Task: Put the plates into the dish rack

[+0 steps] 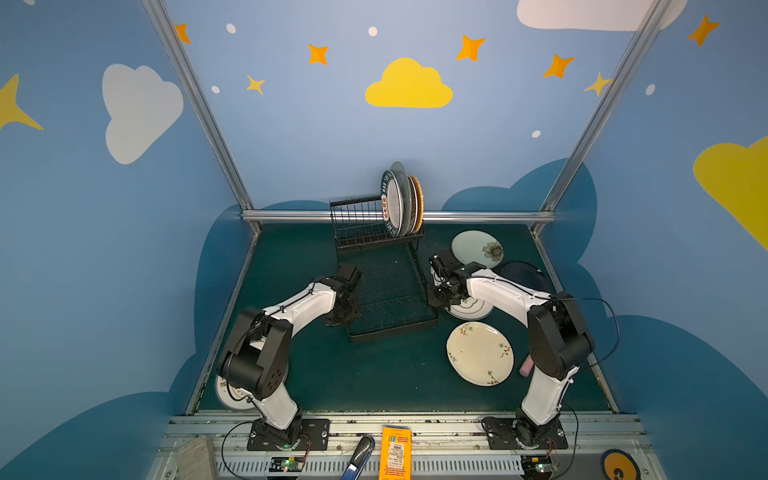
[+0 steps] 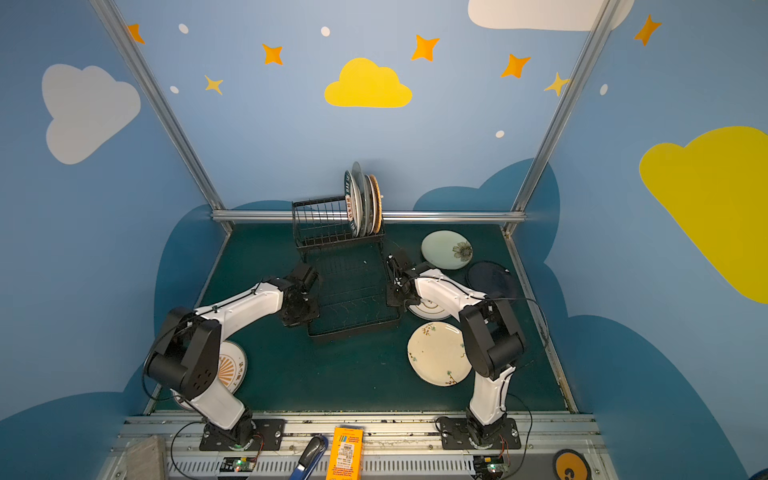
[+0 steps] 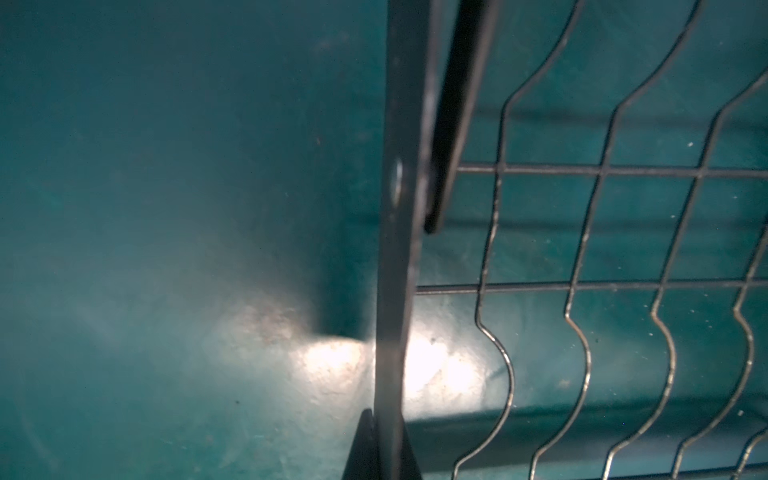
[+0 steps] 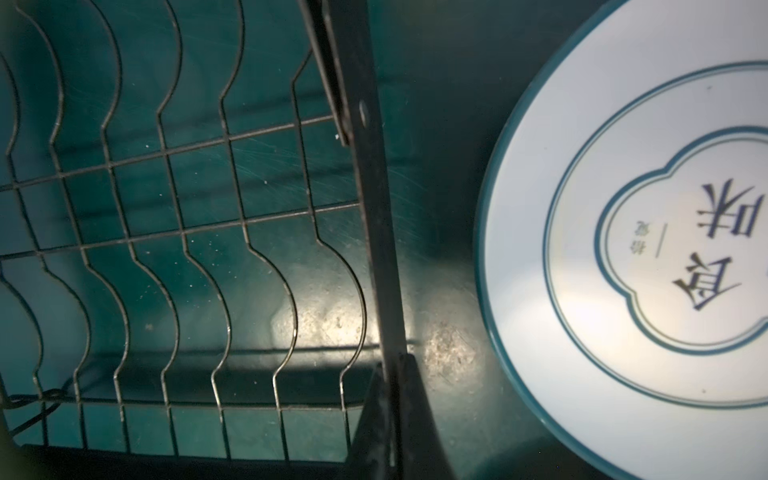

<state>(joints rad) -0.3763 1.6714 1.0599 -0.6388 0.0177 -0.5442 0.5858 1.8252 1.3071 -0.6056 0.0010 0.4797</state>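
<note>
The dish rack's near end [image 1: 393,328] slants toward the white teal-rimmed plate. Both my grippers should swing the rack square before my left gripper takes the sunburst plate [image 2: 230,369].
The black wire dish rack [image 1: 395,331] [image 2: 353,328] stands mid-table, with several plates [image 1: 401,203] [image 2: 363,203] upright in its raised far section. My left gripper [image 1: 347,318] [image 3: 384,440] is shut on the left side rail [image 3: 395,249] of the tray. On the opposite rail [image 4: 374,208], my right gripper [image 1: 434,297] [image 4: 395,415] is shut as well. Flat on the mat lie a pale green plate [image 1: 478,248], a navy plate [image 1: 523,276], a cream floral plate [image 1: 480,353] and a white teal-rimmed plate [image 4: 623,249] under the right arm. A sunburst plate [image 2: 230,368] lies under the left arm.
A small pink object [image 1: 525,365] lies beside the right arm near the mat's right edge. Metal frame rails border the green mat [image 1: 353,374]. An orange box [image 1: 395,457] and a blue-handled tool [image 1: 357,457] rest on the front ledge.
</note>
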